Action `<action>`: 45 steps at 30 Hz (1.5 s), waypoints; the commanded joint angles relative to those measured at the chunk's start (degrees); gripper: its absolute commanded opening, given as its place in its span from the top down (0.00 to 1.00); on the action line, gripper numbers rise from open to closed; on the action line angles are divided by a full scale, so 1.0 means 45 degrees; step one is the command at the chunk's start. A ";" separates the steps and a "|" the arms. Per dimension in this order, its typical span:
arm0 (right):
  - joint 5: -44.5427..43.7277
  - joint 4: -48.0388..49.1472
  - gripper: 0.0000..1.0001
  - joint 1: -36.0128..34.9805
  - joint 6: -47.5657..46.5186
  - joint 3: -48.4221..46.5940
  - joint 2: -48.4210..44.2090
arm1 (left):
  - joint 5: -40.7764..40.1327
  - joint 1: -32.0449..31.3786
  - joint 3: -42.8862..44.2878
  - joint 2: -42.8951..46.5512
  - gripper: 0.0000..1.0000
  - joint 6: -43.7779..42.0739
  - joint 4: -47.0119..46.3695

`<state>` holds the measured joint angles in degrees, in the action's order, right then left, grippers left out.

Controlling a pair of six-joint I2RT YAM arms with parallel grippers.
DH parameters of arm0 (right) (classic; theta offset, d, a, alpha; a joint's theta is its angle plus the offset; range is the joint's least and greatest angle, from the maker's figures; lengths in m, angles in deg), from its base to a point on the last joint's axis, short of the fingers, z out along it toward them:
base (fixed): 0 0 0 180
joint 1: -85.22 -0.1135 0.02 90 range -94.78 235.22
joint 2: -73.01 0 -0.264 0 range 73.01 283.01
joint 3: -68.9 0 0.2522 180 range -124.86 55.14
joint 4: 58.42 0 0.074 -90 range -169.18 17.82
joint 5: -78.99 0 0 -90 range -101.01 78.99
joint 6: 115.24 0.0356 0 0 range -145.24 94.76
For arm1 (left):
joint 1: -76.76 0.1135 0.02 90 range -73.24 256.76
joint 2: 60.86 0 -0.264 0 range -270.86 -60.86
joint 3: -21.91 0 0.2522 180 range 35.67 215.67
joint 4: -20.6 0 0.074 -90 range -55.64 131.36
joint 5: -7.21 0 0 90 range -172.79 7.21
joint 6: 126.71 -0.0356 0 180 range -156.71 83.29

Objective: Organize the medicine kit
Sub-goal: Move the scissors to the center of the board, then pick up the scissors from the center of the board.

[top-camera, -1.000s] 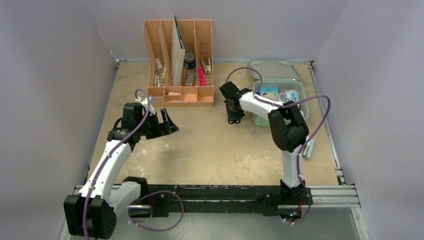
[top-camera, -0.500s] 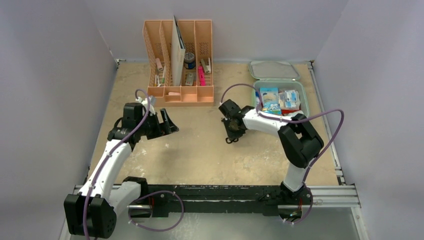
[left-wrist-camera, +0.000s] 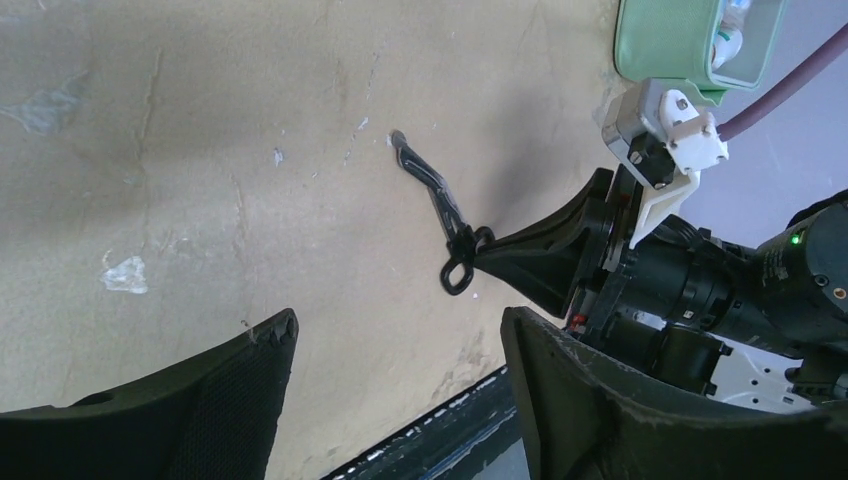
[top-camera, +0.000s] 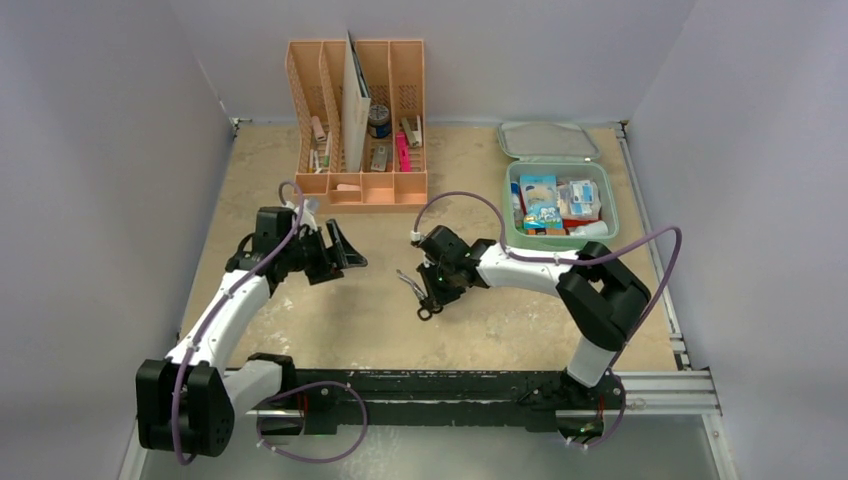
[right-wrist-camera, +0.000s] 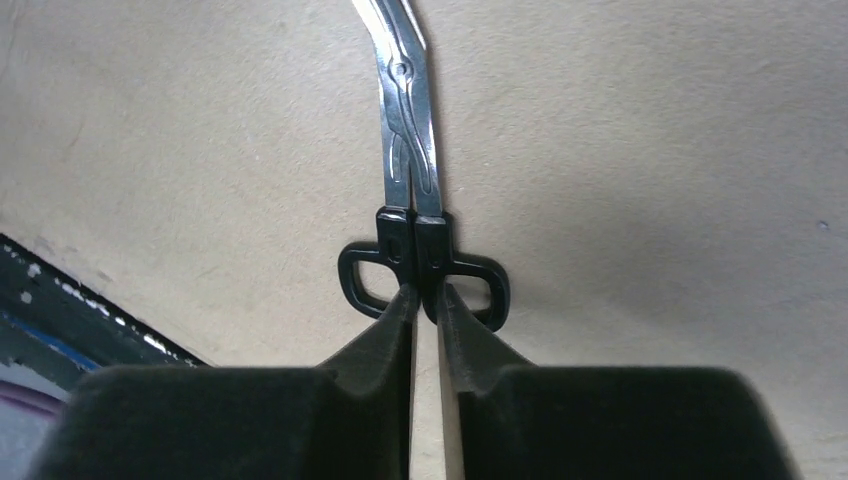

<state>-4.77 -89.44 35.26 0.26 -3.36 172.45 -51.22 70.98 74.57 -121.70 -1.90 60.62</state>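
Observation:
My right gripper is pinching where the flat scissors' loops meet [right-wrist-camera: 414, 284]. It should open and back away while my left gripper goes to the scissors' blade end [top-camera: 400, 274].
The mint-green medicine kit [top-camera: 511, 203] lies open at the back right, lid [top-camera: 549, 140] folded back, with small boxes and packets inside. Its corner shows in the left wrist view [left-wrist-camera: 668, 42]. My right gripper [top-camera: 437, 288] is shut on the black handles of small metal scissors [top-camera: 415, 290], held low over the middle of the table, left of the kit. The right wrist view shows my gripper [right-wrist-camera: 425, 295] pinching between the two finger loops of the scissors [right-wrist-camera: 408, 150], blades pointing away. My left gripper [top-camera: 345, 250] is open and empty, left of the scissors [left-wrist-camera: 440, 205].
A peach-orange slotted desk organizer [top-camera: 358, 120] with a white board and small items stands at the back, left of centre. Grey walls close in the left, back and right sides. A black rail [top-camera: 450, 385] runs along the near edge.
My right arm has swung from beside the kit to the left and nearer, carrying the scissors to the middle of the table. The kit's contents are now uncovered. My left gripper shifted slightly right.

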 commanded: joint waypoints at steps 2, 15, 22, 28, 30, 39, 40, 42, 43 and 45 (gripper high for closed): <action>0.0810 0.0996 1.00 -0.0090 0.0346 0.0524 -0.0483 | 0.0738 -0.0082 -0.0462 -0.0290 0.28 0.1002 -0.1141; 0.1370 0.1391 0.90 -0.0168 0.0503 0.1411 -0.2002 | 0.1434 -0.0192 -0.1066 -0.2161 0.47 0.2171 -0.3569; 0.0179 0.0665 0.73 -0.0151 0.0916 0.1702 -0.3323 | 0.1528 -0.0907 -0.0198 -0.3482 0.68 0.2464 -0.4557; -0.0608 0.0436 0.72 -0.0101 0.0845 0.1902 -0.3842 | 0.1439 -0.1724 0.0705 -0.5031 0.84 0.2425 -0.5138; -0.0700 0.0446 0.71 -0.0023 0.0919 0.2042 -0.3911 | 0.1409 -0.1989 0.1100 -0.5668 0.85 0.2427 -0.5257; -0.0793 0.0550 0.68 0.0066 0.1834 0.2022 -0.3691 | 0.1279 -0.2842 0.2028 -0.7507 0.93 0.2499 -0.5640; -0.0668 0.0587 0.68 0.0068 0.1890 0.1996 -0.3656 | 0.1299 -0.2869 0.2071 -0.7671 0.93 0.2482 -0.5640; -0.0537 0.0557 0.68 0.0067 0.1913 0.1915 -0.3571 | 0.1337 -0.2913 0.2132 -0.7922 0.93 0.2447 -0.5643; -0.0521 0.0539 0.68 0.0078 0.1927 0.1890 -0.3549 | 0.1369 -0.2929 0.2169 -0.8028 0.93 0.2415 -0.5641; -0.0558 0.0532 0.66 0.0070 0.1917 0.1863 -0.3499 | 0.1368 -0.2934 0.2221 -0.8169 0.93 0.2305 -0.5601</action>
<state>-7.18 -86.88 35.42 7.45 5.62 156.27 -45.69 58.17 82.26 -157.37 9.22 37.06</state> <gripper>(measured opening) 0.324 0.069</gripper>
